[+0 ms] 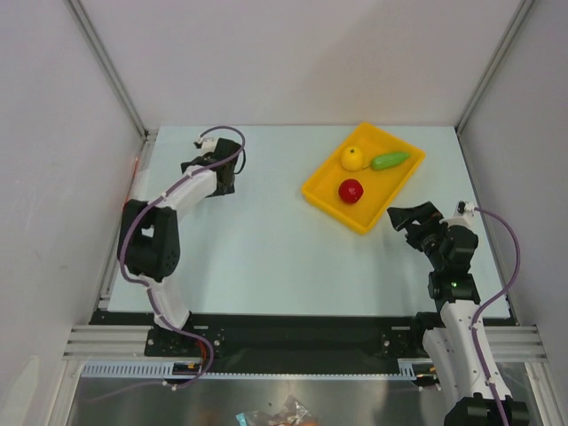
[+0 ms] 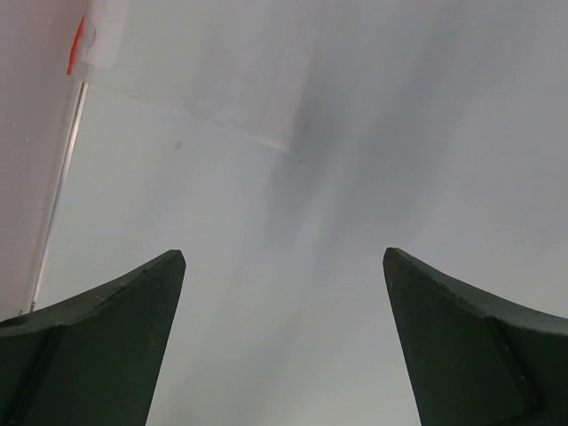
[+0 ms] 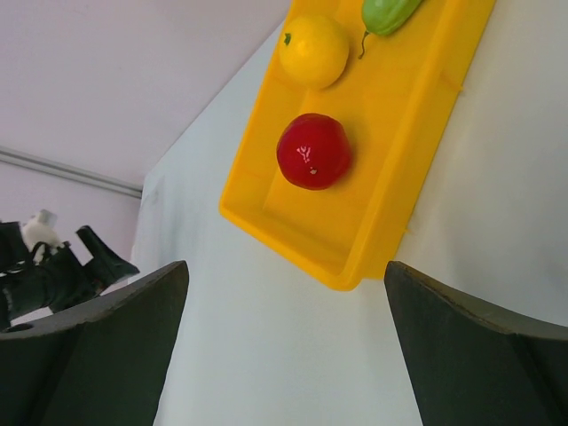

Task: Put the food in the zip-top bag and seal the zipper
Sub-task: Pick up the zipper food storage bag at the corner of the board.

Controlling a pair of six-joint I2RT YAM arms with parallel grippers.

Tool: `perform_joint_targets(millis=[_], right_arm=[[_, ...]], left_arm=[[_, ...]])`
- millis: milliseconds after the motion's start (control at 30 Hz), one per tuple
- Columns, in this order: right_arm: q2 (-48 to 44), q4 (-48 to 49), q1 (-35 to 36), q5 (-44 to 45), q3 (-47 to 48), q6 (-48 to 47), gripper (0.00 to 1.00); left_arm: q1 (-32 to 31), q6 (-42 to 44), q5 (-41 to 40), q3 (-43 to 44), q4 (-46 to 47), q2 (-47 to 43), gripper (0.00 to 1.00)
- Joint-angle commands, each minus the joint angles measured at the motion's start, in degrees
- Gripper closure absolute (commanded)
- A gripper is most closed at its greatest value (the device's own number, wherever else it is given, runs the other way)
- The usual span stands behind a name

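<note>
The clear zip-top bag's near corner (image 2: 285, 148) is centred ahead of my left gripper's open fingers. I should keep going toward the bag's side edge (image 2: 304, 102) and close them there.
The clear zip-top bag (image 2: 204, 80) lies flat on the table ahead of my left gripper (image 2: 284, 257). Its red-orange zipper (image 2: 77, 46) is at the top left, by the wall. In the top view only a red-orange speck of the zipper (image 1: 135, 164) shows at the left table edge. The left gripper (image 1: 213, 177) is open and empty. The yellow lemon (image 1: 352, 157), the green vegetable (image 1: 389, 161) and the red fruit (image 1: 351, 190) lie in the yellow tray (image 1: 324, 191). My right gripper (image 1: 410, 217) is open and empty, just short of the tray's near corner (image 3: 346, 275). The red fruit (image 3: 312, 151) is the nearest to it.
White walls with metal frame rails close in the table on the left, back and right. The tray stands at the back right, tilted diagonally. The left arm shows at the left edge of the right wrist view (image 3: 53, 271).
</note>
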Motion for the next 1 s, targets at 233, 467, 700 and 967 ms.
perform_joint_targets(millis=[233, 467, 700, 967], right_arm=[[-0.18, 2.92, -0.19, -1.69, -0.43, 0.79, 0.0], [-0.88, 2.83, -0.1, -1.87, -0.52, 0.88, 0.0], [-1.59, 2.4, -0.19, -2.13, -0.34, 0.79, 0.0], [-3.17, 1.78, -0.19, -1.78, -0.17, 0.79, 0.0]], left_arm=[[5.58, 10.81, -2.27, 8.3, 1.13, 13.82, 0.01], [8.75, 13.1, 0.72, 13.24, 0.34, 19.54, 0.05], [11.04, 12.84, 0.98, 17.19, -1.86, 23.93, 0.11], [12.26, 12.57, 3.96, 24.14, -5.54, 29.91, 0.45]])
